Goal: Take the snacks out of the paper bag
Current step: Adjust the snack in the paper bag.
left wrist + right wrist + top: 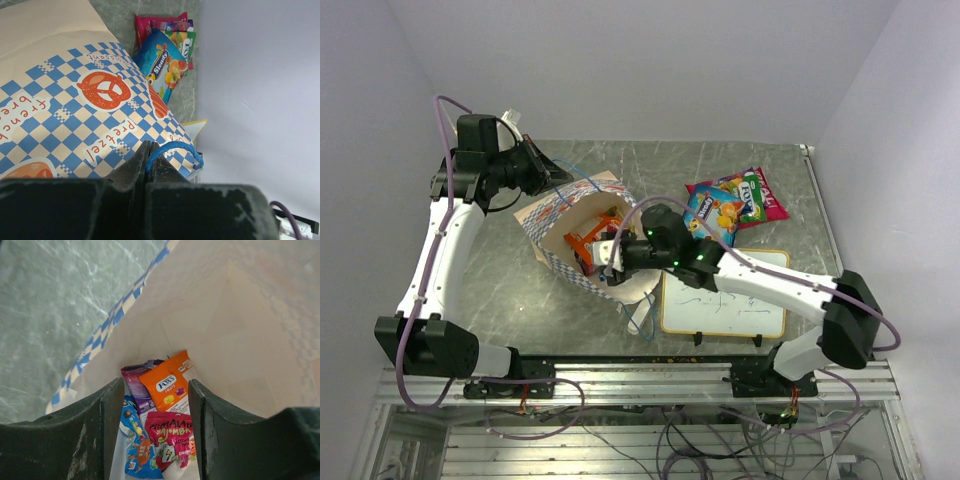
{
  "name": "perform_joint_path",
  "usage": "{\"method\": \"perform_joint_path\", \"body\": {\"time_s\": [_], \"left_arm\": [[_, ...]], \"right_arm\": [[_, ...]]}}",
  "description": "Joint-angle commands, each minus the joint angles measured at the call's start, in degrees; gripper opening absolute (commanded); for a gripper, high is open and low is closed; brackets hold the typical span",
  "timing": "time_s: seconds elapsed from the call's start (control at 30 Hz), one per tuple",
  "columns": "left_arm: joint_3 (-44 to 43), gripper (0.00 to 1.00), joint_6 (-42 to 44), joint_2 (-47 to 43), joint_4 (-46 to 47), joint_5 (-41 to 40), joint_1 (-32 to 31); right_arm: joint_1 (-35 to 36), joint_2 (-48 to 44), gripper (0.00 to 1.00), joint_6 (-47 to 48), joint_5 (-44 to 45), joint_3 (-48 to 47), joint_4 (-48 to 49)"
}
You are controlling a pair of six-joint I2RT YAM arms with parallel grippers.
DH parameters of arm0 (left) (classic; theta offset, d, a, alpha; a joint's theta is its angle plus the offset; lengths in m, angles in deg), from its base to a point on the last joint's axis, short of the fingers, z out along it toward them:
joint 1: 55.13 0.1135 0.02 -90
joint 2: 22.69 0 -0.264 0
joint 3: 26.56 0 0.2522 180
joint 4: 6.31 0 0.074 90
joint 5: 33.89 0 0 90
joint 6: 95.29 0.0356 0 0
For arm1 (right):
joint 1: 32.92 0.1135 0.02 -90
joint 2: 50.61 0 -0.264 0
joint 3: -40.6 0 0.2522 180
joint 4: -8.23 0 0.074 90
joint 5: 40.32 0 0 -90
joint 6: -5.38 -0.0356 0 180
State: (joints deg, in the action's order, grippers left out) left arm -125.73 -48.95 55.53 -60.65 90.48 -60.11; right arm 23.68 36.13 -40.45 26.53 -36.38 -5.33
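Observation:
The orange packet's edge (145,379) is on top of the purple packet, in front of my open fingers. My right gripper keeps reaching in until its fingers are on both sides of the orange packet's edge.
The paper bag (555,215) lies tilted on the table, its mouth toward my right arm. My left gripper (546,176) is shut on the bag's blue cord handle (175,148) at the far rim. In the left wrist view the jaws (148,146) are pressed together on the cord. My right gripper (612,256) is open at the bag's mouth. The right wrist view looks inside the bag (240,315). There lie an orange packet (167,382), a purple one (135,385), a pink-red one (172,437) and a blue one (134,442), between my open fingers (155,387).
Four snack packets lie outside on the table at the back right: a blue one (713,213), a green one (750,190), a purple one and a pink-red one (767,203). A framed whiteboard (725,295) lies under my right arm near the front edge.

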Motion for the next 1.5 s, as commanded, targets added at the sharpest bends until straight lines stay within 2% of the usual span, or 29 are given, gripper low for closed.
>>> {"method": "perform_joint_path", "body": {"time_s": [0.0, 0.17, 0.37, 0.73, 1.1, 1.2, 1.3, 1.47], "left_arm": [[-0.25, 0.07, 1.53, -1.87, -1.6, 2.58, 0.05], [0.94, 0.07, 1.13, -3.01, -1.83, 4.24, 0.05], [1.57, 0.07, 1.58, -3.55, -2.68, 5.42, 0.05], [1.91, 0.07, 4.22, -4.4, -6.86, 5.54, 0.05], [1.12, 0.07, 6.14, -4.04, -8.99, 5.88, 0.05], [1.16, 0.07, 6.64, -4.12, -9.51, 5.77, 0.05], [-0.25, 0.07, 8.02, -3.47, -11.12, 5.2, 0.05], [-4.44, 0.07, 11.0, -1.69, -14.46, 3.2, 0.13]], "right_arm": [[0.41, 4.39, 0.54, 5.34, 5.39, -1.86, 4.04], [0.4, 10.66, 0.54, 9.49, 8.76, -2.19, 6.42], [0.13, 18.59, 0.55, 8.02, 14.54, -4.38, 9.57], [-2.37, 26.48, 0.58, 4.9, 16.3, -7.01, 13.77], [-5.45, 34.08, 0.57, 4.85, 14.08, -13.34, 11.82], [-6.5, 35.97, 0.53, 4.97, 14.09, -15.96, 10.65], [-7.53, 37.58, 0.44, 5.37, 13.74, -18.56, 9.26], [-8.08, 38.18, 0.2, 6.28, 12.02, -21.02, 7.88]]}}
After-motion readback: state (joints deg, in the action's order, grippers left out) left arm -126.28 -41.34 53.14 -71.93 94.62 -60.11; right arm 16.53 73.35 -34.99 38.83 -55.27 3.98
